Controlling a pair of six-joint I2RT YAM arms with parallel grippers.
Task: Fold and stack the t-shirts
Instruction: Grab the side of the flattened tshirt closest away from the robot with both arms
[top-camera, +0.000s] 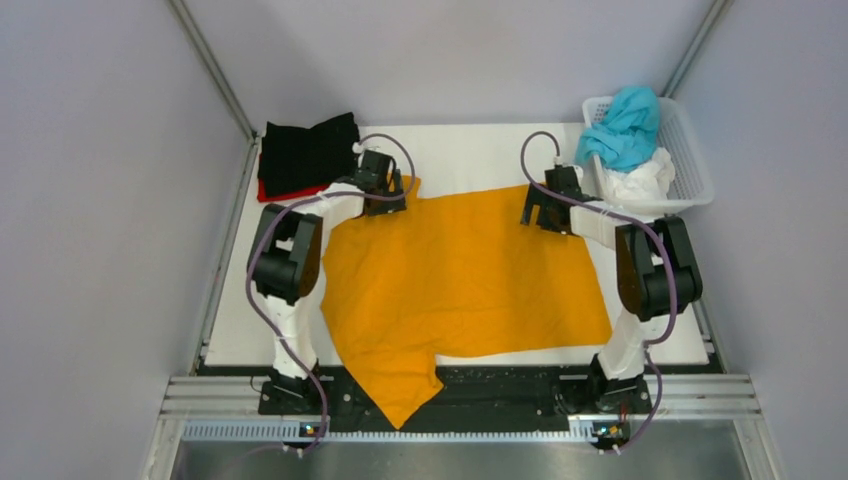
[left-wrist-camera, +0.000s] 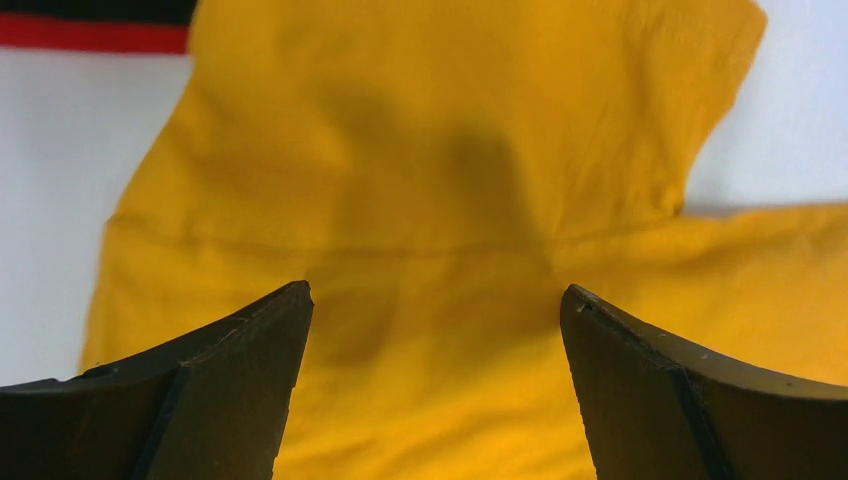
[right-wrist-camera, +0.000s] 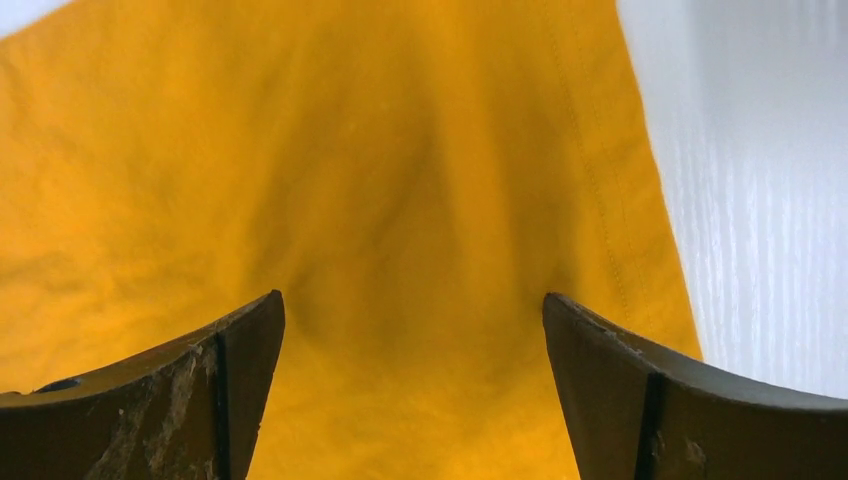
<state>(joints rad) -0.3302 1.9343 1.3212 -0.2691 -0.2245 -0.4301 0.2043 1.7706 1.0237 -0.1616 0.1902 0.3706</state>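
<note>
The near sleeve of the orange t-shirt is hanging over the table's near edge (top-camera: 398, 385), so my grippers need to slide the t-shirt toward the table's far edge (top-camera: 470, 135) before my left gripper folds that sleeve.
The orange t-shirt (top-camera: 460, 280) lies spread across the white table, one sleeve hanging over the near edge. My left gripper (top-camera: 385, 196) is open over its far left sleeve (left-wrist-camera: 440, 180), jaws wide apart with only cloth between them. My right gripper (top-camera: 545, 208) is open over its far right corner (right-wrist-camera: 420, 200), near the hem. The black t-shirt (top-camera: 308, 152) lies folded on the red t-shirt (top-camera: 285, 190) at the far left; both show as stripes in the left wrist view (left-wrist-camera: 90, 30). The teal t-shirt (top-camera: 625, 125) and white t-shirt (top-camera: 640, 182) sit in the basket.
The white lattice basket (top-camera: 695, 165) stands at the far right corner of the table. Grey walls enclose the table on three sides. A metal rail (top-camera: 460, 392) runs along the near edge by the arm bases.
</note>
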